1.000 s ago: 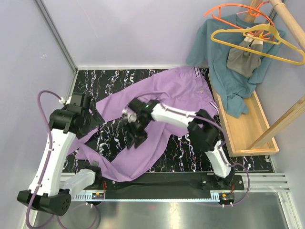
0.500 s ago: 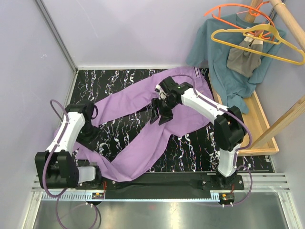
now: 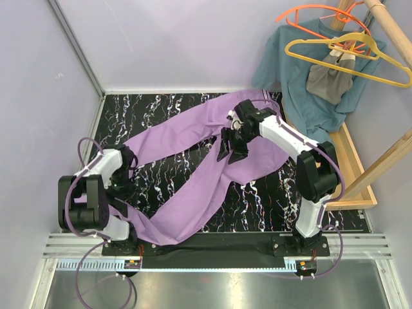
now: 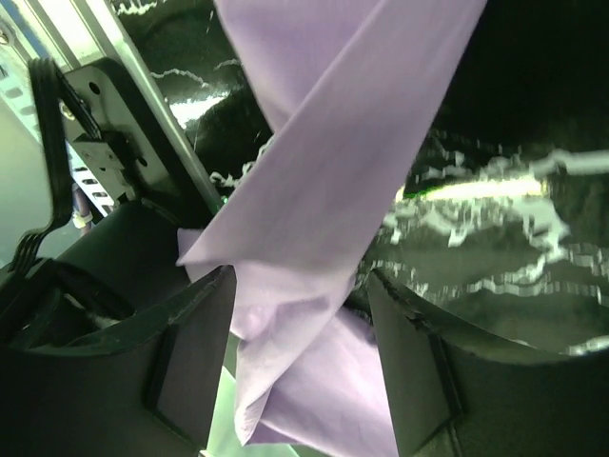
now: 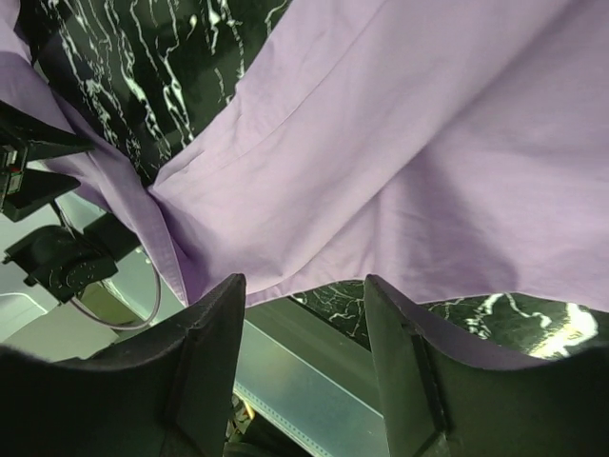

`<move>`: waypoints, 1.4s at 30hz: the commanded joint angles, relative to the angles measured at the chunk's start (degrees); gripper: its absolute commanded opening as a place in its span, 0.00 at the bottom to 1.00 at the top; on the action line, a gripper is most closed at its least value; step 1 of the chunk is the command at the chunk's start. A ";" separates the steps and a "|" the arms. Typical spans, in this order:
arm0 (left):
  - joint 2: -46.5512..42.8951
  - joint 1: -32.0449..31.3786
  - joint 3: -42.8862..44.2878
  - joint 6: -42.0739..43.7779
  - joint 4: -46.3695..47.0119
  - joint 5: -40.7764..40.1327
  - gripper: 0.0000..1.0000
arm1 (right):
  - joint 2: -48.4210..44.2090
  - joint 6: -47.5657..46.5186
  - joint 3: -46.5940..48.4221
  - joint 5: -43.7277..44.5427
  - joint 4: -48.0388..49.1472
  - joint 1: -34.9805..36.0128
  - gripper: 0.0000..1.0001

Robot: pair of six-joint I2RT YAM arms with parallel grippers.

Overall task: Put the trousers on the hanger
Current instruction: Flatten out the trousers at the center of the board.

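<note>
I should use my left gripper to take the trousers' near leg (image 3: 172, 233) by its crumpled end (image 4: 285, 319) and pull the leg straight, because it curves away from the far leg toward the table's edge.
The lilac trousers (image 3: 193, 193) lie spread on the black marbled table, waistband at the far right and both legs running toward the near left. My left gripper (image 3: 122, 177) sits low at the left leg. In the left wrist view its jaws stand apart with a fold of the trousers (image 4: 333, 143) hanging loose between them, so the left gripper (image 4: 300, 286) is open. My right gripper (image 3: 230, 149) hovers open over the seat of the trousers (image 5: 400, 143), and nothing lies between the jaws of the right gripper (image 5: 303, 286). The yellow hanger (image 3: 347, 55) hangs on the wooden rack at the top right.
An orange hanger (image 3: 315, 13), a teal shirt (image 3: 299, 96) and a small grey garment (image 3: 329, 80) hang on the same rack. The rack's wooden tray base (image 3: 335, 180) borders the table's right side. Purple walls close in the back and left.
The left arm has folded back and its gripper has dropped to the left trouser leg, jaws narrower. The right gripper has moved up and right, from the legs to the seat.
</note>
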 commanded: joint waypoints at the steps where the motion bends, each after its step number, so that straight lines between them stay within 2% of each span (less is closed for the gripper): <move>1: 3.32 0.88 0.09 -2.01 2.46 -2.98 0.63 | -1.79 -2.46 1.51 -1.97 -1.46 -2.25 0.60; 5: 6.84 1.75 1.41 -2.44 3.78 -5.26 0.62 | -1.27 -2.81 4.57 -2.23 -3.31 -3.31 0.60; 8: 8.69 2.46 1.85 -2.53 4.75 -5.61 0.48 | -1.09 -2.37 5.99 -3.89 -3.93 -3.31 0.60; 12: 8.69 4.65 2.19 -1.92 6.16 -5.00 0.05 | -1.44 -1.58 6.61 -5.48 -4.19 -3.40 0.60; 13: 7.47 4.92 3.33 -1.05 5.72 -5.00 0.00 | -1.62 -1.32 6.69 -5.75 -4.19 -3.31 0.60; 14: 6.07 5.10 4.82 -0.78 4.68 -6.57 0.00 | -1.70 -1.23 6.61 -6.18 -4.28 -3.31 0.60; 18: -3.50 5.10 20.19 1.94 -1.21 -14.21 0.00 | -2.41 0.35 6.35 -6.98 -4.98 -3.31 0.60; 20: -11.06 5.19 26.07 4.48 0.52 -20.45 0.00 | -3.11 1.14 6.17 -8.55 -5.95 -3.40 0.61; 22: -17.12 5.10 26.37 5.82 2.20 -24.66 0.00 | -3.64 2.46 5.82 -10.48 -6.73 -3.31 0.61; 23: -24.28 5.10 23.85 4.77 2.81 -25.99 0.00 | -4.42 2.64 5.03 -10.76 -6.91 -3.31 0.63; 25: -32.05 5.19 18.75 4.58 8.33 -26.10 0.00 | -5.57 3.60 3.37 -10.76 -6.66 -2.79 0.69; 26: -41.23 5.19 11.94 3.72 11.58 -25.66 0.09 | -6.44 3.69 1.01 -10.85 -6.30 -2.52 0.69; 28: -50.41 5.27 5.22 -1.89 12.22 -24.26 0.18 | -6.89 3.87 -0.94 -11.46 -5.25 -1.91 0.69; 29: -57.94 5.45 -0.47 -3.92 11.53 -23.81 0.31 | -6.72 3.78 -2.08 -11.90 -5.07 -1.90 0.70; 30: -61.41 5.45 -2.61 -7.33 10.48 -23.37 0.47 | -6.45 3.70 -2.18 -12.34 -4.98 -1.90 0.70; 33: -65.40 5.45 -5.97 -16.81 1.96 -22.06 0.99 | -6.01 3.35 -0.34 -12.34 -5.24 -1.81 0.70; 35: -63.48 5.36 -5.19 -15.55 2.71 -21.70 0.99 | -5.49 2.99 1.59 -11.82 -5.95 -1.81 0.70; 36: -59.64 5.36 -4.40 -7.80 5.08 -21.44 0.99 | -5.22 2.73 2.03 -11.81 -6.12 -1.90 0.71; 37: -56.12 5.36 -3.17 -4.06 6.93 -21.00 0.99 | -5.13 2.64 2.21 -11.64 -6.12 -1.82 0.70; 39: -48.83 5.45 3.06 1.48 5.64 -21.26 0.99 | -4.43 2.38 2.74 -11.11 -6.30 -1.90 0.71; 40: -40.78 5.36 5.25 3.43 5.11 -20.91 0.99 | -4.43 2.20 2.83 -10.41 -6.21 -1.90 0.71; 42: -33.27 5.45 10.27 7.90 4.32 -19.77 0.99 | -3.73 1.68 2.92 -9.79 -6.47 -1.90 0.71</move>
